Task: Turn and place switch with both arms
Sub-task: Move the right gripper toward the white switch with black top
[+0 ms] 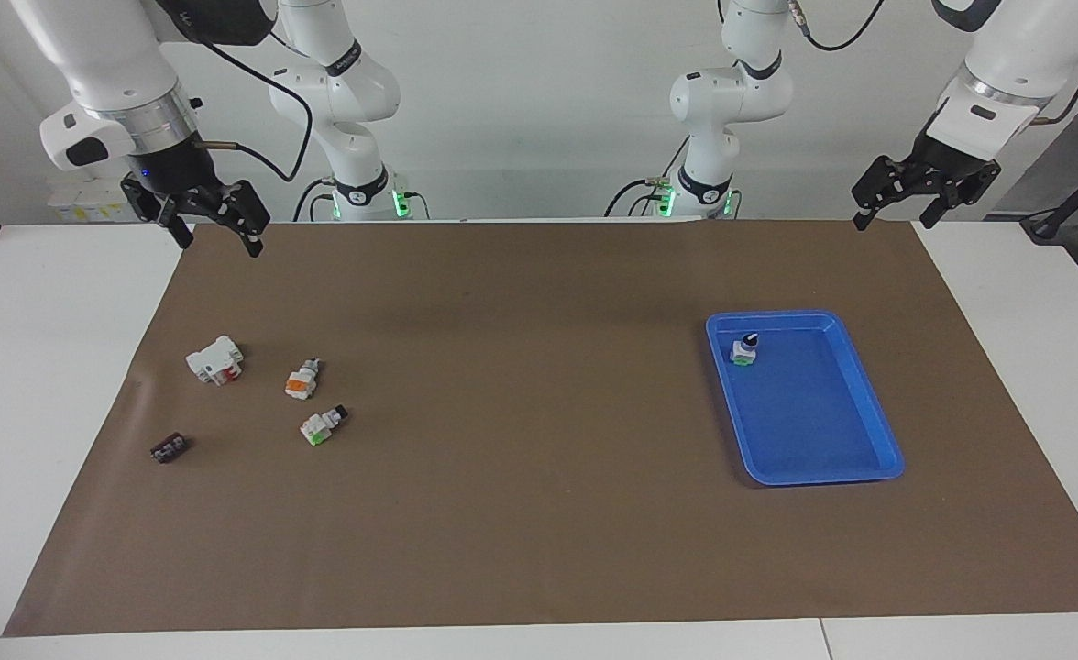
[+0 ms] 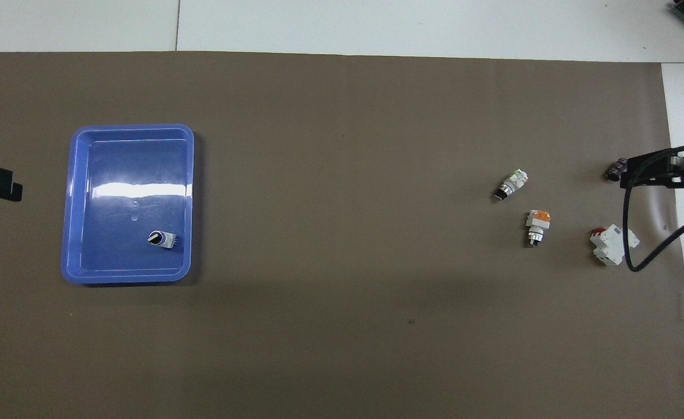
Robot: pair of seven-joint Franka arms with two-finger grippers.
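A silver collar (image 2: 507, 188) holds knob and body together, so I expect the green-ended switch (image 2: 512, 184) to stay in one piece while my left gripper carries it by its knob.
One green-ended switch (image 1: 323, 425) (image 2: 512, 184) lies on its side on the brown mat toward the right arm's end. A second, alike switch (image 1: 745, 349) (image 2: 162, 238) stands knob-up in the blue tray (image 1: 823, 477) (image 2: 127, 129), in the corner nearest the robots. My right gripper (image 1: 220, 242) hangs open and empty, high over the mat's edge at the right arm's end, well apart from the loose switch. My left gripper (image 1: 894, 220) hangs open and empty, high over the mat's side edge at the left arm's end, apart from the tray.
An orange-ended switch (image 1: 302, 379) (image 2: 537, 224) lies beside the loose green one, nearer the robots. A white block with red (image 1: 215, 359) (image 2: 612, 244) and a small black part (image 1: 169, 448) (image 2: 613, 171) lie closer to the mat's edge. White table borders the mat.
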